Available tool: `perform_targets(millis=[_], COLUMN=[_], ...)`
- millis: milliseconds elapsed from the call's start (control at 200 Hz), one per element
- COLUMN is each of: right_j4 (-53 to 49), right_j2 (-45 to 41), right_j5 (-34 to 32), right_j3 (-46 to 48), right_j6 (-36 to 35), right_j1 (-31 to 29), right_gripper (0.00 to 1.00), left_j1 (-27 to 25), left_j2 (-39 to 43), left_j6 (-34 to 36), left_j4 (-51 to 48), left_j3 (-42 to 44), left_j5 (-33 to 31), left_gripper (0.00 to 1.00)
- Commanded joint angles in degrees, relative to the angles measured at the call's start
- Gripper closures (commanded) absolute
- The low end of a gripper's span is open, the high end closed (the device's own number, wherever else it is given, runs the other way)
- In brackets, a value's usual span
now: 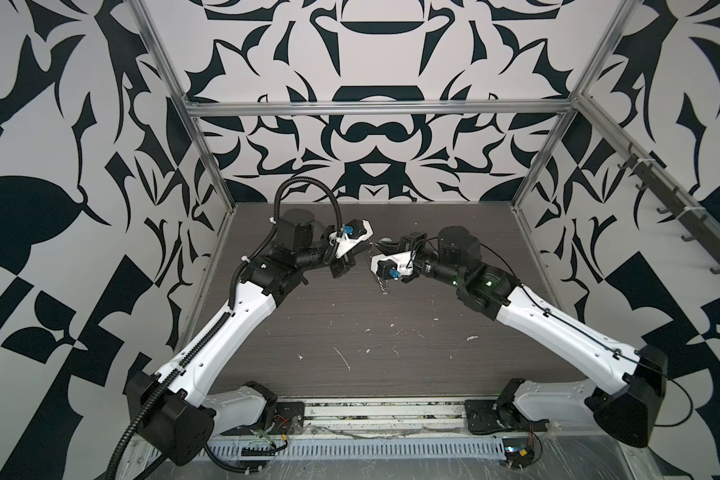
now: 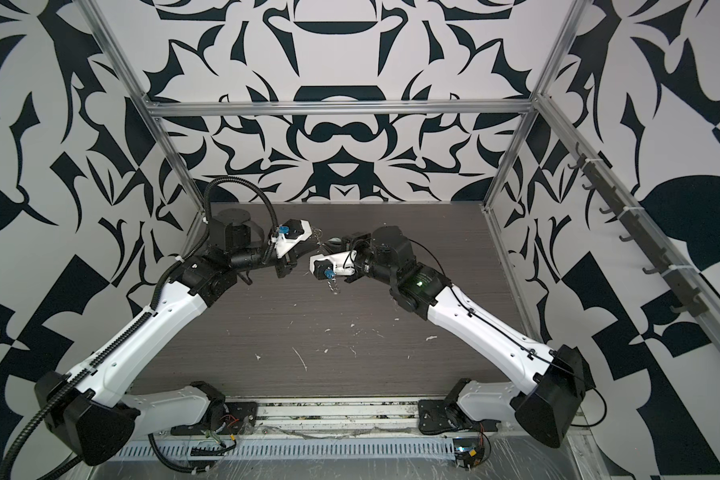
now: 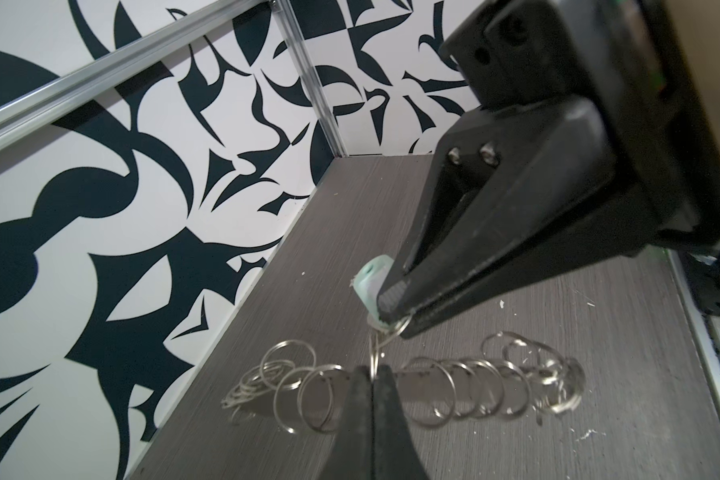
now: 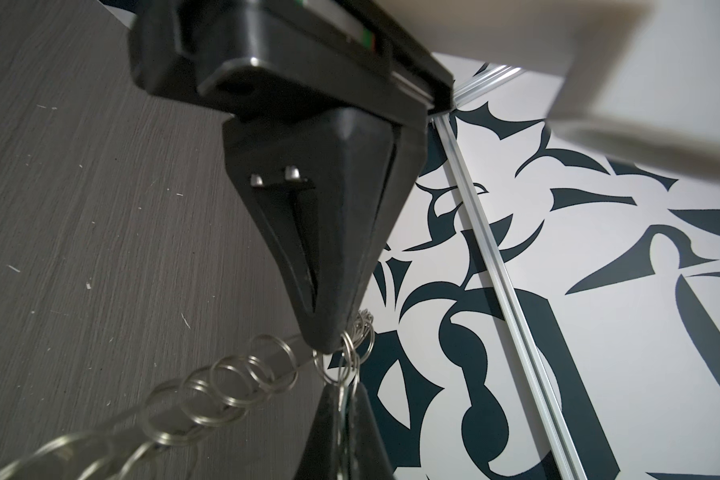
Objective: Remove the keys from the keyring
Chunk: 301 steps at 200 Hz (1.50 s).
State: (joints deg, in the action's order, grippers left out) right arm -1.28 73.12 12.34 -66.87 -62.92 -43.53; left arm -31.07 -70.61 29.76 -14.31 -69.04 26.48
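Observation:
The ring (image 3: 375, 345) under the mint tag is held in my left gripper. My right gripper should keep lifting alongside until that ring holds up the tag (image 3: 368, 281), and then let go.
The keys, a pale mint oval tag (image 3: 370, 286), are pinched in my right gripper (image 3: 391, 318), which is shut on the tag. Its small metal loop (image 3: 395, 330) links down to the keyring (image 3: 466, 384), a grey band strung with many silver split rings. My left gripper (image 3: 373, 370) is shut on a thin ring of that keyring, just under the tag. In the right wrist view my right gripper (image 4: 346, 388) has rings and the tag's edge between its tips, and the left gripper (image 4: 329, 343) is right above it. Both grippers meet above the table's far middle, and the keyring's loose end (image 1: 385, 286) hangs down.
The dark wood-grain table (image 1: 350, 328) carries small white scraps (image 1: 344, 357). Aluminium frame posts (image 1: 208, 166) and patterned walls close in the back and sides. A rail of hooks (image 1: 678, 208) runs along the right wall. The arm bases and cable tray (image 1: 350, 449) are at the front.

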Motion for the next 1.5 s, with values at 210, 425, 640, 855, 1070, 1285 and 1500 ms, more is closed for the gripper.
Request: perform_targets(millis=[210,425,640,855,1070,1285,1500], right_j4=[-2.9,-3.0,1.7,-0.6,4.0,3.7,4.1], right_j2=[3.6,4.9,6.7,7.3,9.1,9.8,9.5], right_j5=[7.3,4.0,-3.1,-1.8,-7.7,-9.2,-8.5], right_j3=[-3.9,-6.6,-8.1,-12.4,-11.8,-14.2,-14.3], right_j6=[0.4,-5.0,-13.9,-10.8,-13.4,-11.1,-10.0], right_j1=[-1.0,-0.1,0.1,2.1,2.4,3.2,4.2], right_gripper=[1.0,1.0,1.0,1.0,1.0,0.91,0.78], left_j1=[-3.1,-3.1,-3.1,-3.1,-3.1,-2.5,-1.5], left_j2=[-0.9,-1.2,-4.4,-8.4,-10.5,-11.6,-12.1], left_j6=[-9.1,-11.4,-10.9,-7.5,-7.3,-8.8,-11.0], left_j4=[11.1,15.6,25.0,25.2,28.8,27.0,28.9], left_j3=[-3.1,-2.9,-3.2,-8.2,-9.9,-12.6,-13.2], left_j5=[-5.6,-4.5,-0.8,-0.2,-0.8,-1.0,-0.2], left_gripper=[1.0,1.0,1.0,1.0,1.0,1.0,1.0])
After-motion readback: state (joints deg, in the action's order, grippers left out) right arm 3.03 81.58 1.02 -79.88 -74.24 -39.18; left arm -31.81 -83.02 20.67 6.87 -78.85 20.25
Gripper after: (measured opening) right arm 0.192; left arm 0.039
